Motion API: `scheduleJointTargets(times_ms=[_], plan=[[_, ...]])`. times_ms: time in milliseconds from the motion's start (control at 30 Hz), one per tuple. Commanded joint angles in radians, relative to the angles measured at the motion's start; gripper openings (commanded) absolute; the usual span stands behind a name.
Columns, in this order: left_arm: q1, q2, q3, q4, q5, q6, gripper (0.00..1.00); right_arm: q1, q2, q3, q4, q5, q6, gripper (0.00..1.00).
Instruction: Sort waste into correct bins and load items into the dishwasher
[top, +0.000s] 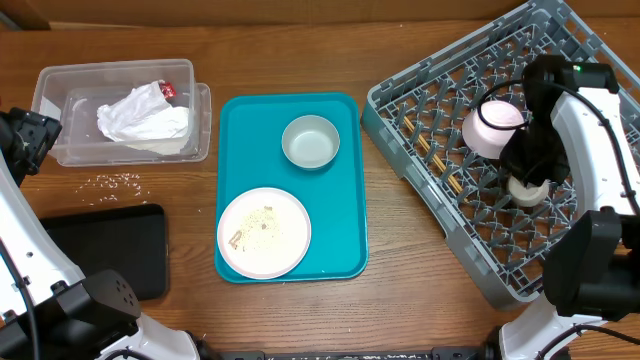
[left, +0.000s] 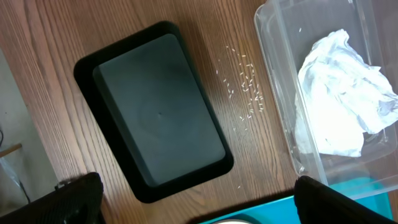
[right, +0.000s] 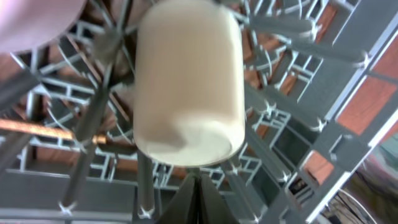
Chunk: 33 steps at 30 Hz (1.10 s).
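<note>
The grey dishwasher rack is crooked, and its corner (top: 379, 98) is close to the teal tray. My right gripper should turn the rack (top: 468, 170) straight before it loads more dishes.
My right gripper (right: 199, 190) is shut on a peg of the grey dishwasher rack (top: 420, 100), turning the rack, next to a white cup (right: 189, 81) that lies among the pegs. A small pale pink bowl (top: 492, 128) rests in the rack beside it, and a wooden chopstick (right: 37, 129) shows low between the pegs. My left gripper (left: 199, 208) hangs wide open and empty over the table's left side. The crumpled napkin (top: 143, 118) with a red scrap (top: 167, 91) lies in the clear tub (top: 50, 80). Rice grains (left: 245, 87) lie on the wood between the tub and the black tray (left: 158, 112).
The teal tray (top: 345, 200) in the middle carries a white plate (top: 263, 232) with food crumbs and a grey-green bowl (top: 310, 141). The rack sits turned at an angle on the right, its near corner close to the teal tray.
</note>
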Motion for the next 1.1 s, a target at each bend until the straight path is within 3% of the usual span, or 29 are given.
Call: scheduleJointTargets(times_ms=[0, 267, 533, 667, 1067], plan=[[0.000, 0.010, 0.000, 0.000, 0.001, -0.021, 1.00, -0.003, -0.006, 0.024, -0.029, -0.021, -0.011, 0.04], [0.000, 0.010, 0.000, 0.000, 0.000, -0.021, 1.00, -0.003, -0.006, -0.010, 0.114, -0.022, -0.011, 0.16], [0.000, 0.010, 0.000, 0.000, 0.000, -0.021, 1.00, -0.023, -0.006, -0.063, 0.129, -0.021, -0.011, 0.14], [0.000, 0.010, 0.000, 0.000, 0.001, -0.021, 1.00, -0.072, -0.006, -0.063, 0.149, -0.020, -0.011, 0.04], [0.000, 0.010, 0.000, 0.000, 0.001, -0.021, 1.00, -0.196, -0.006, -0.053, 0.287, -0.022, -0.039, 0.04]])
